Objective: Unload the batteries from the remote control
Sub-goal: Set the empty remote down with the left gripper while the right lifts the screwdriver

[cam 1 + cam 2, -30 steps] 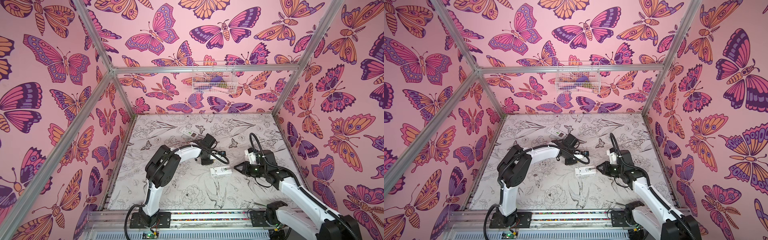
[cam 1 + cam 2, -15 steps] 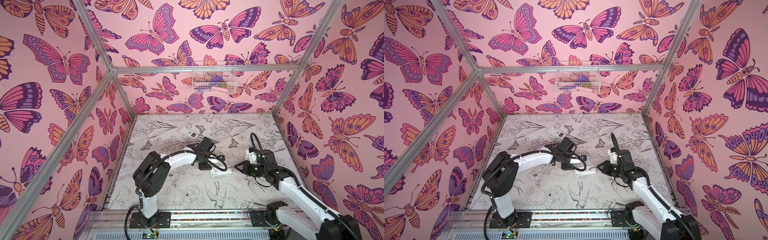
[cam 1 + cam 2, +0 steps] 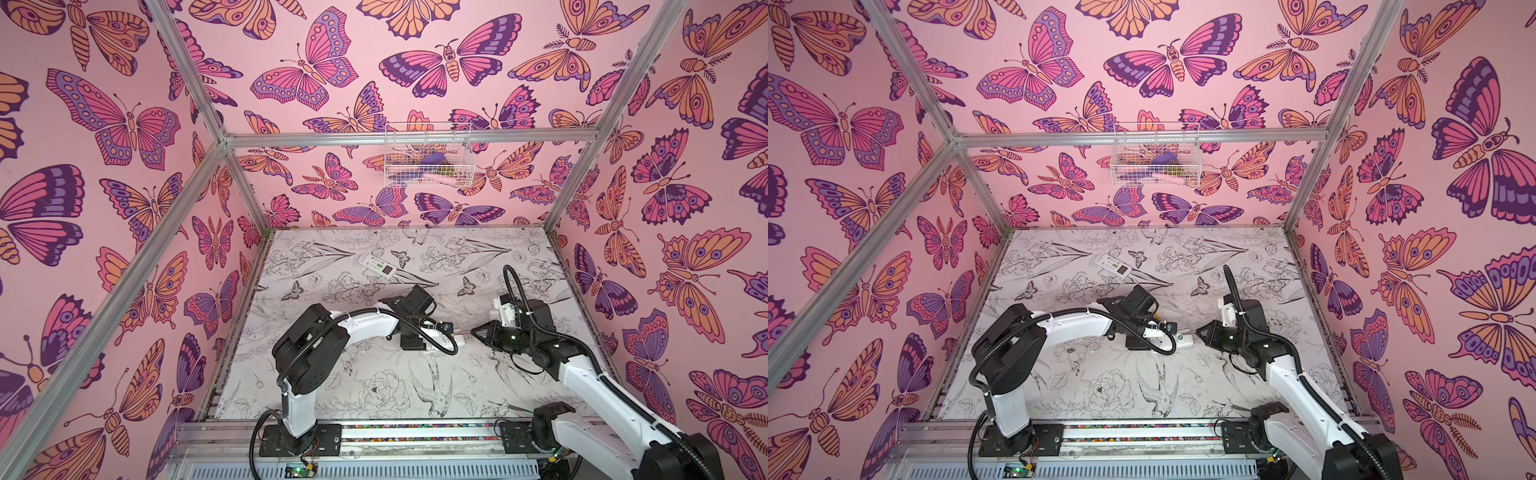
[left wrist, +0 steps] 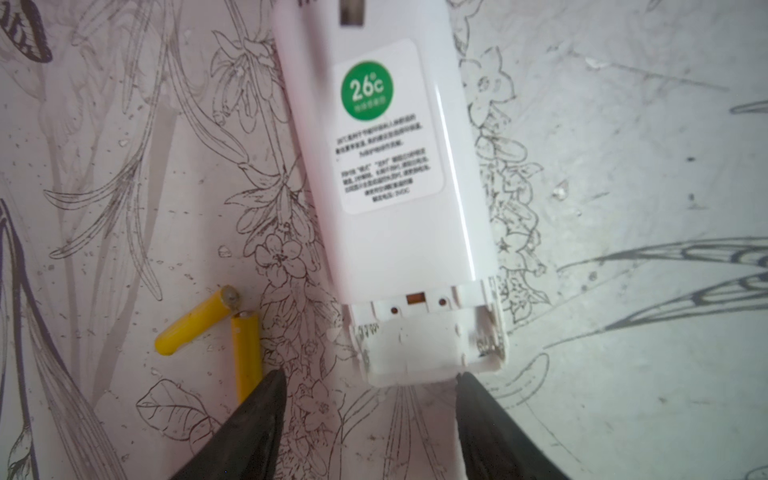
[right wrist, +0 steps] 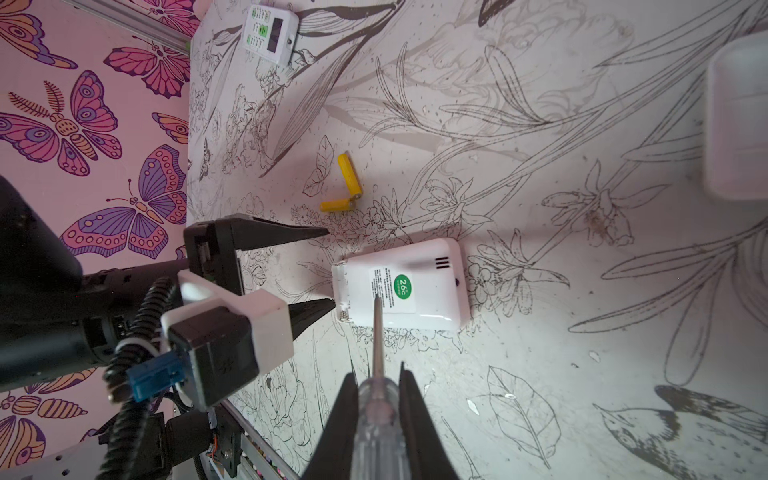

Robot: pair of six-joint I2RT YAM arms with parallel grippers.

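Both yellow batteries lie outside the remote control's empty battery bay (image 4: pixel 425 342), so the robot's right gripper should go on carrying the screwdriver until it gets to the open mat (image 3: pixel 468 285) behind.
A white remote control (image 4: pixel 395 174) lies back up, green round sticker on top, in the left wrist view. Its battery bay (image 4: pixel 419 345) is uncovered at the near end; a spring shows and no cell shows inside. Two yellow batteries (image 4: pixel 195 322) (image 4: pixel 246 353) lie on the mat beside it, ends touching. My left gripper (image 4: pixel 370 388) is open, its fingertips level with the bay end and holding nothing. My right gripper (image 5: pixel 376 382) is shut on a clear-handled screwdriver (image 5: pixel 376 419), whose tip hangs over the remote control (image 5: pixel 419 286). In both top views the grippers (image 3: pixel 415 343) (image 3: pixel 478 332) meet at mid-table.
A second white remote (image 3: pixel 377 263) with buttons up lies near the back of the mat. A wire basket (image 3: pixel 428 156) hangs on the back wall. A blurred white object (image 5: pixel 735 124) fills one edge of the right wrist view. Pink walls enclose the mat on three sides.
My left arm has swung down and to the right, bringing its gripper to the remote control's open end, and its jaws have spread wider. The right arm has barely moved.
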